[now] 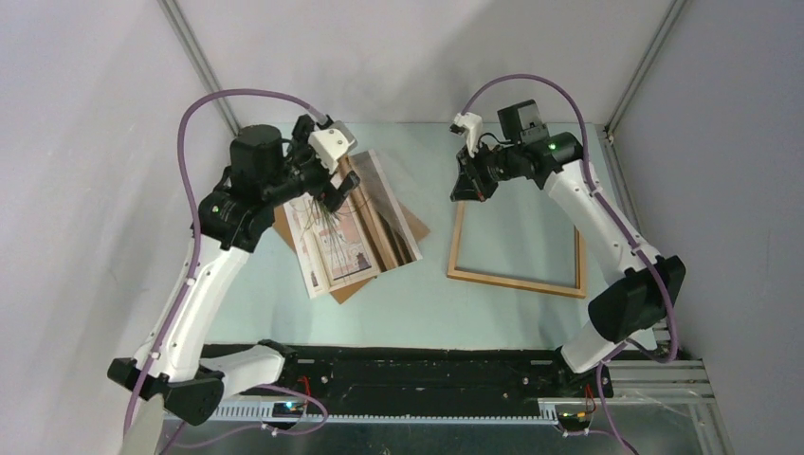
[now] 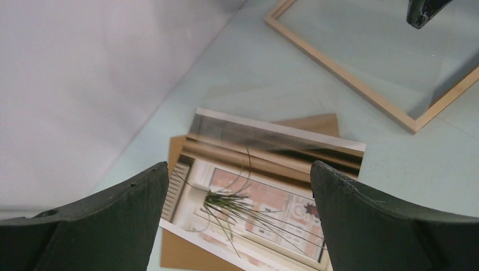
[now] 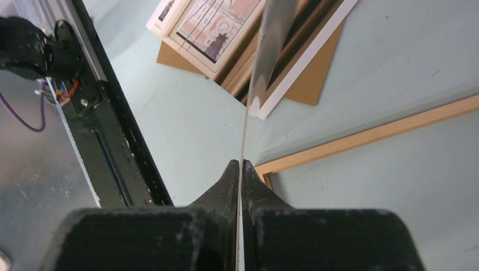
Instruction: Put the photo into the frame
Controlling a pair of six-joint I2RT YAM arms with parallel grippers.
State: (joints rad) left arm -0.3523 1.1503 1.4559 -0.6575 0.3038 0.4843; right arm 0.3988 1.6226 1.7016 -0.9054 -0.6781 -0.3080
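Observation:
My left gripper's fingers are open, and the sheet [image 3: 261, 76] reaches over from my right gripper. My left gripper should keep going toward the clear sheet's free edge [image 3: 281, 10] and close there.
The photo [image 1: 332, 246], a print of a grass plant by a window, lies face up and askew on the brown backing board [image 1: 417, 227], left of centre. My left gripper [image 1: 332, 194] hovers above it, open and empty. In the left wrist view the photo [image 2: 271, 203] shows between the spread fingers of that gripper [image 2: 239, 165]. The light-wood frame [image 1: 517, 282] lies flat to the right. My right gripper [image 1: 466, 185] is at its far left corner. In the right wrist view the right gripper [image 3: 242, 162] is shut on a thin clear sheet [image 3: 271, 45] seen edge-on.
The black base rail [image 1: 427, 374] runs along the near edge and shows in the right wrist view [image 3: 113, 141]. White walls with aluminium posts [image 1: 204, 71] close in the back and sides. The frame [image 2: 339, 70] and the board [image 2: 310, 123] show in the left wrist view.

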